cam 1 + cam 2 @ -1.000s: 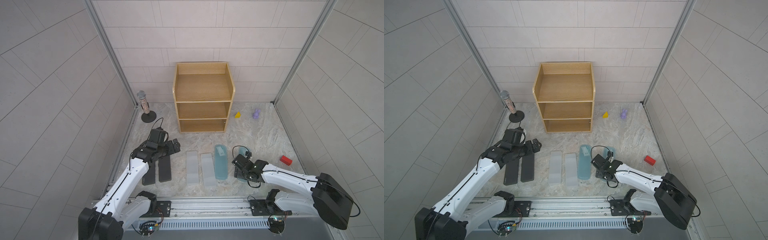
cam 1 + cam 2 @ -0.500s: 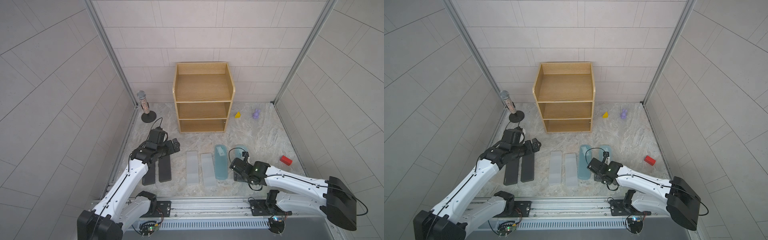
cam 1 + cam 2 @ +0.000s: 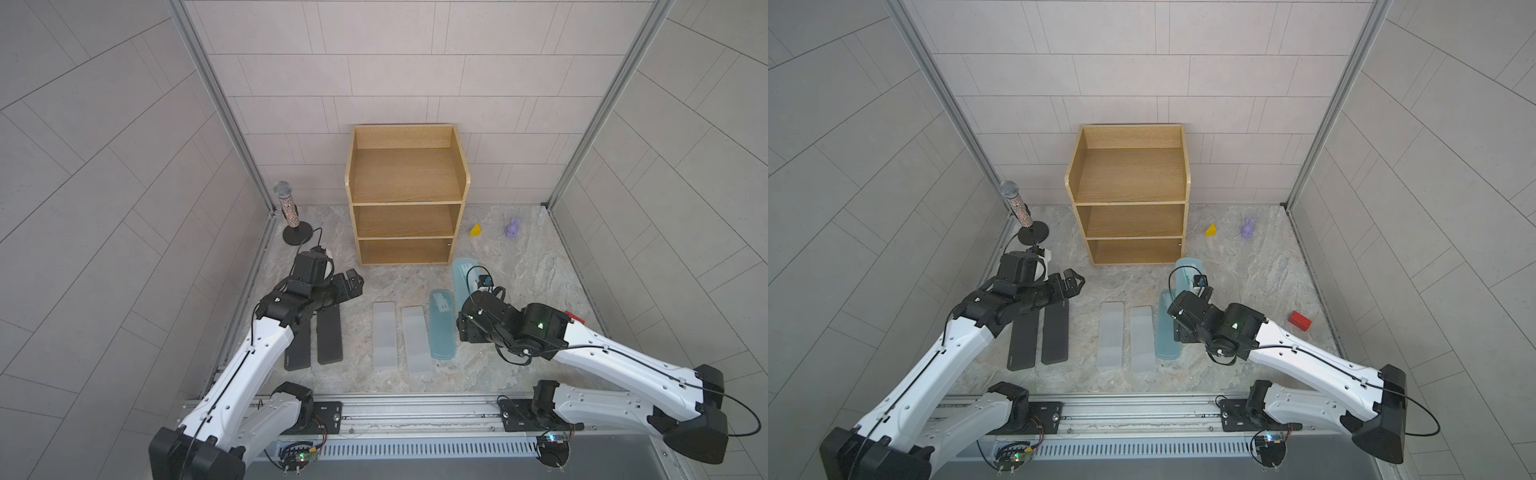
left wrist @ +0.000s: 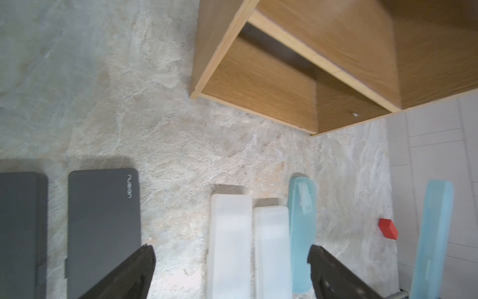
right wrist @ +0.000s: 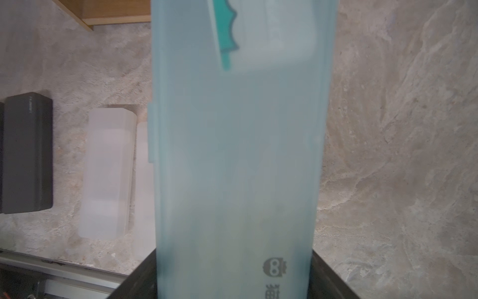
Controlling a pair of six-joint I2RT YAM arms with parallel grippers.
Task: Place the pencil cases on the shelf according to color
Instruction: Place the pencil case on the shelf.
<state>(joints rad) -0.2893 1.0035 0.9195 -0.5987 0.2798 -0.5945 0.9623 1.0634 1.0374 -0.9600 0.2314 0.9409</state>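
Note:
The held blue case's far end (image 3: 464, 266) faces the shelf, and the shelf's top level (image 3: 434, 177) is empty. My right gripper should keep going up and let go of the case there.
My right gripper (image 5: 234, 281) is shut on one translucent light-blue pencil case (image 5: 238, 155). That case is off the table in both top views (image 3: 461, 272) (image 3: 1185, 270), its far end near the bottom right corner of the light-wood shelf (image 3: 405, 178). The other blue case (image 3: 442, 328) lies flat beside two frosted pale-grey cases (image 3: 384, 334) (image 3: 415, 338). Two black cases (image 3: 330, 332) (image 3: 298, 351) lie at the left. My left gripper (image 4: 231, 255) is open and holds nothing, hovering just beyond the far ends of the black cases (image 4: 103, 220). All three shelf tiers show bare wood.
A microphone on a round stand (image 3: 291, 216) is at the back left. A yellow wedge (image 3: 476, 230) and a purple figure (image 3: 513, 227) sit right of the shelf. A red block (image 3: 1300, 321) lies near the right wall. Tiled walls close three sides.
My right gripper has lifted the blue case off the table and carried it forward, so its far end now reaches close to the shelf. The left arm has barely moved.

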